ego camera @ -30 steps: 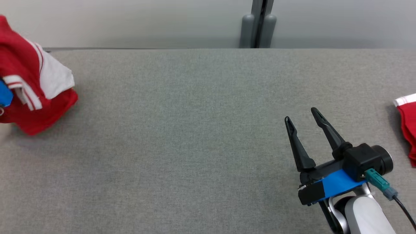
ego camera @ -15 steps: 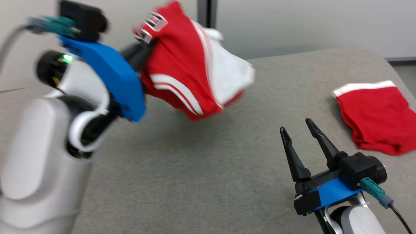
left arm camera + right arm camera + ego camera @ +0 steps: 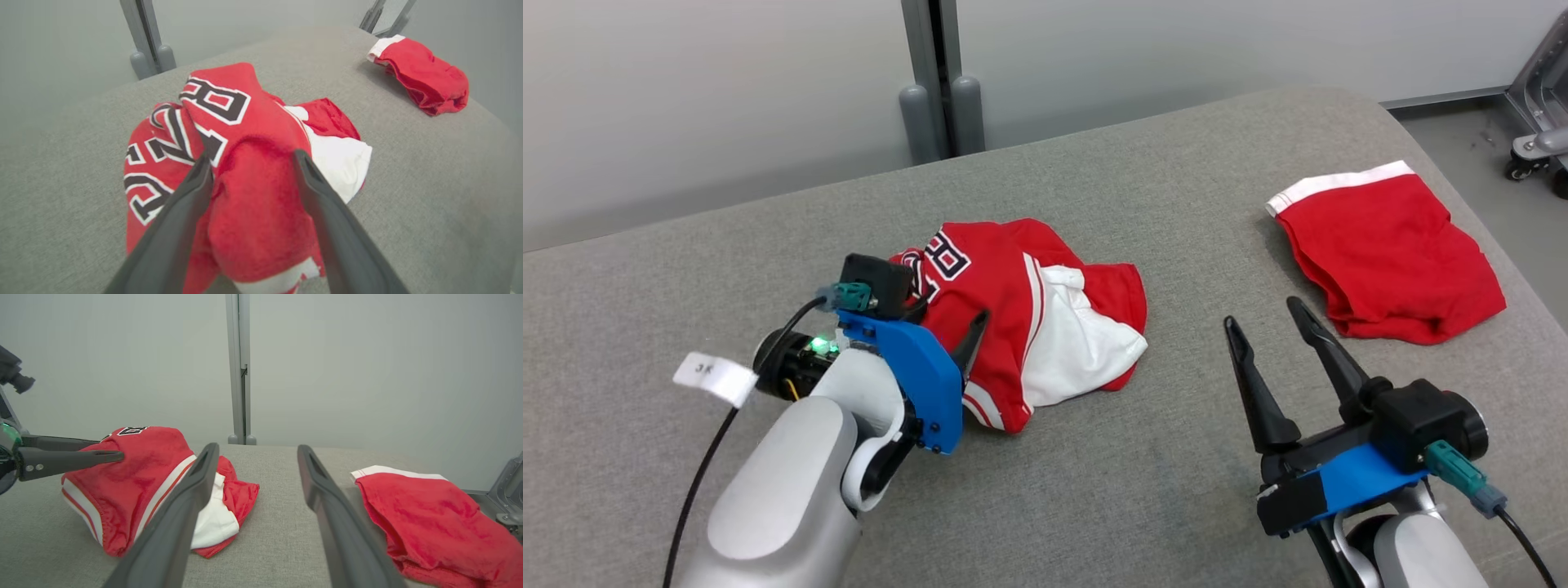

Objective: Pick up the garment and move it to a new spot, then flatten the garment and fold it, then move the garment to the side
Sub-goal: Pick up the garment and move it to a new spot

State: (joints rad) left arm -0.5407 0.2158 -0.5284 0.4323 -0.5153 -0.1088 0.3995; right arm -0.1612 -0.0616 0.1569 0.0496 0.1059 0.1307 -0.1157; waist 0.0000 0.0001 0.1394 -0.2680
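Observation:
I see striped white trim [image 3: 983, 406] showing under the red fold, so I expect the garment [image 3: 1008, 294] to uncover another white panel hidden inside once I lift and spread it.
The garment [image 3: 1021, 314] is a crumpled red jersey with white panels and black-and-white lettering, lying in a heap at the middle of the grey table [image 3: 1094, 490]. My left gripper [image 3: 947, 309] reaches into its left side. In the left wrist view the left gripper [image 3: 251, 163] is open, its two fingers spread wide with a red fold of the garment [image 3: 253, 204] bulging between them. To the right of the heap and apart from it, my right gripper [image 3: 1262, 314] stands open and empty above the table. The right wrist view has the garment [image 3: 135, 477] left of the right gripper [image 3: 257, 449].
A second red piece with a white band [image 3: 1388, 245] lies flat near the table's far right edge. A grey post [image 3: 939, 82] stands behind the table. A wheeled metal frame [image 3: 1535, 139] is on the floor at the upper right.
The head camera has swung round. My left gripper carried the garment through the air, set it down on the table's middle and opened its jaws. The right gripper has stayed open.

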